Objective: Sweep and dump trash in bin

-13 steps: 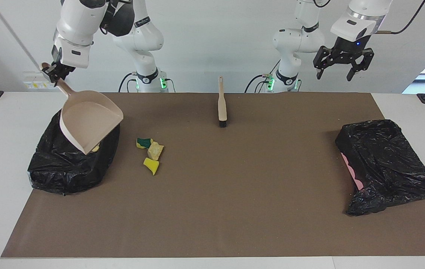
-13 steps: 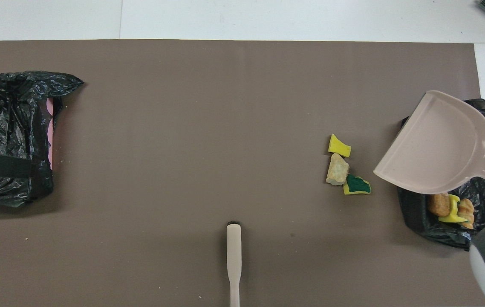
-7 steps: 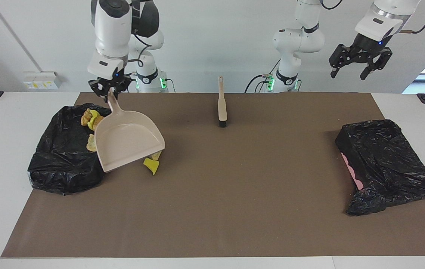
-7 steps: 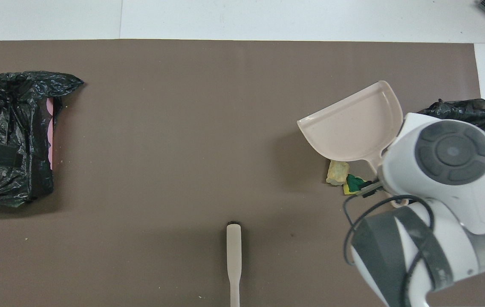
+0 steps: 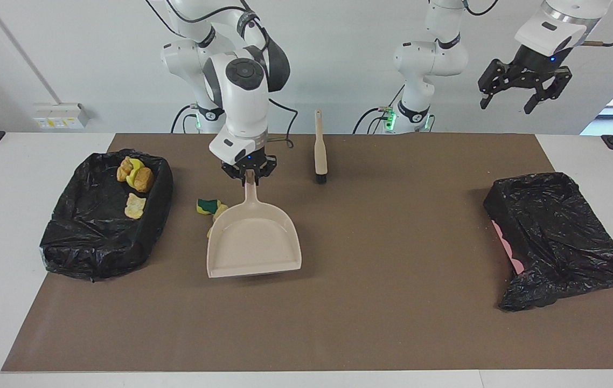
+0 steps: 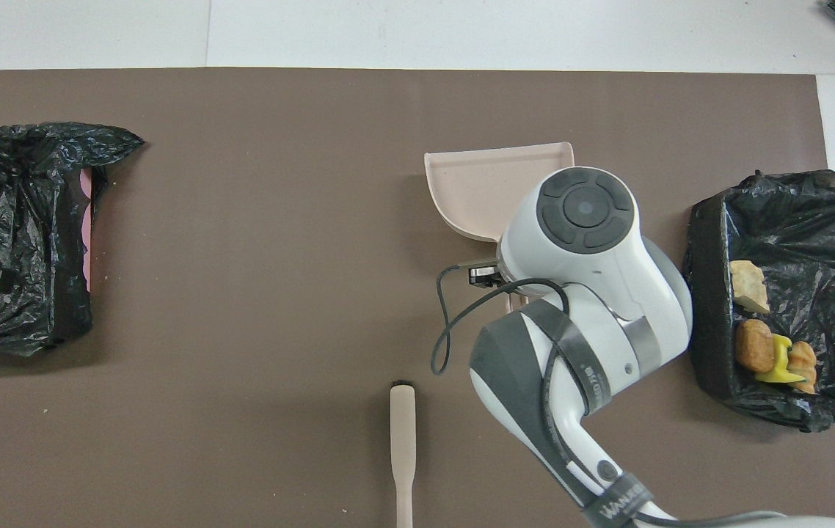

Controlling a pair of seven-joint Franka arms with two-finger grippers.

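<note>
My right gripper is holding the beige dustpan (image 5: pixel 256 238) level and empty. It should carry on toward the open mat (image 5: pixel 325 252) past the brush's bristles and let go of the dustpan flat there.
My right gripper (image 5: pixel 249 175) is shut on the handle of the beige dustpan (image 5: pixel 252 242), which lies flat and low over the brown mat with its mouth pointing away from the robots. In the overhead view my right arm covers the gripper, and only the dustpan's front (image 6: pixel 491 183) shows. Beside the pan, toward the right arm's end, lie a green-yellow sponge scrap (image 5: pixel 207 205) and a pale chunk (image 5: pixel 220 210), partly hidden by the pan. Several trash pieces (image 5: pixel 134 178) (image 6: pixel 762 345) lie in the black-lined bin (image 5: pixel 69 237) (image 6: pixel 711 293). My left gripper (image 5: pixel 524 91) hangs open and empty, high over the left arm's end.
The beige brush (image 5: pixel 320 151) (image 6: pixel 402 440) lies on the mat near the robots, bristles pointing away from them. A second black bag-lined bin (image 5: pixel 554 237) (image 6: pixel 14 220) sits at the left arm's end. Brown mat (image 5: pixel 392 302) covers most of the white table.
My right arm swung the dustpan from above the bin toward the mat's middle and lowered it flat beside the loose scraps. The left gripper rose slightly.
</note>
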